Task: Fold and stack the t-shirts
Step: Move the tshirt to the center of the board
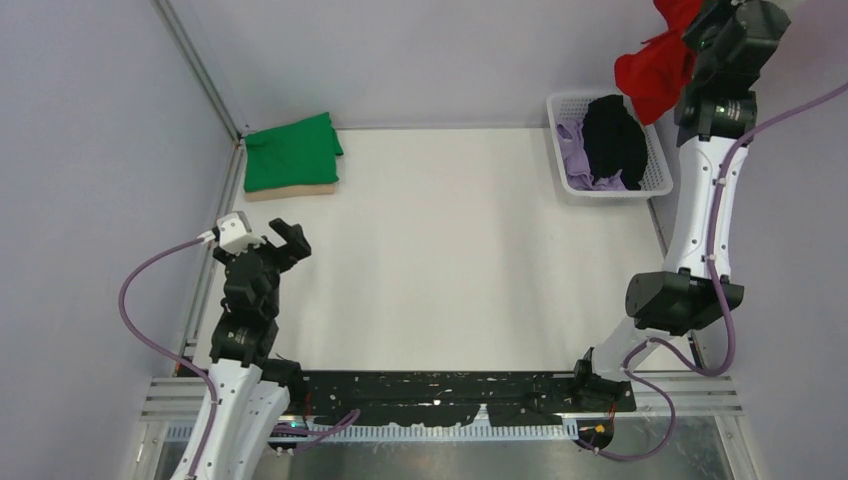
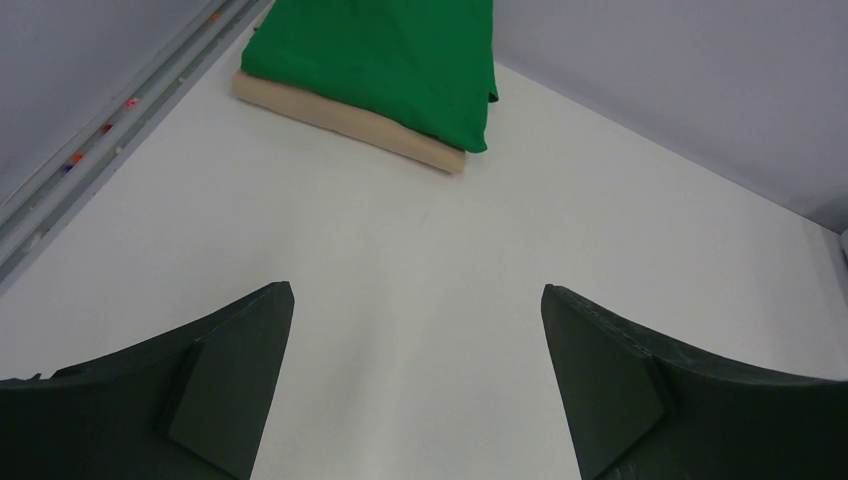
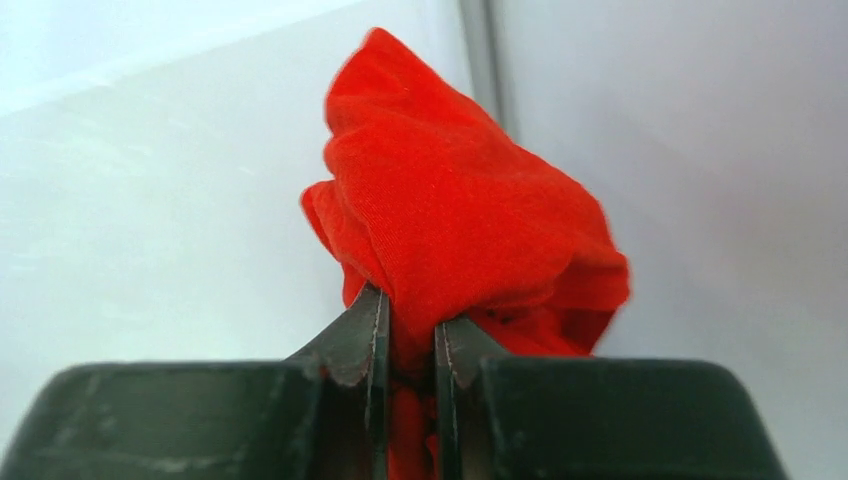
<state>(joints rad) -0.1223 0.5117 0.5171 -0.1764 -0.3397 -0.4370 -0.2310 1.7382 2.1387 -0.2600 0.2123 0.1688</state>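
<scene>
The red t-shirt (image 1: 655, 75) hangs free of the black garment, and the middle of the table (image 1: 432, 232) is clear. My right gripper should keep going there and let go of it.
My right gripper (image 1: 690, 45) is raised high at the back right, above the basket, shut on the bright red t-shirt (image 1: 655, 70). The shirt hangs bunched from it. In the right wrist view the red t-shirt (image 3: 460, 220) is pinched between the two fingers, with the gripper (image 3: 410, 330) closed on it. A folded green t-shirt (image 1: 290, 152) lies on a folded tan t-shirt (image 1: 295, 190) at the back left corner; both show in the left wrist view, green (image 2: 385, 60) over tan (image 2: 345, 120). My left gripper (image 1: 285, 240) is open and empty, low over the table at the left.
A white mesh basket (image 1: 655, 165) at the back right holds a black garment (image 1: 613, 135) and a lavender garment (image 1: 580, 160). Grey walls close the table in at the left, back and right. A metal rail (image 2: 90, 150) runs along the left edge.
</scene>
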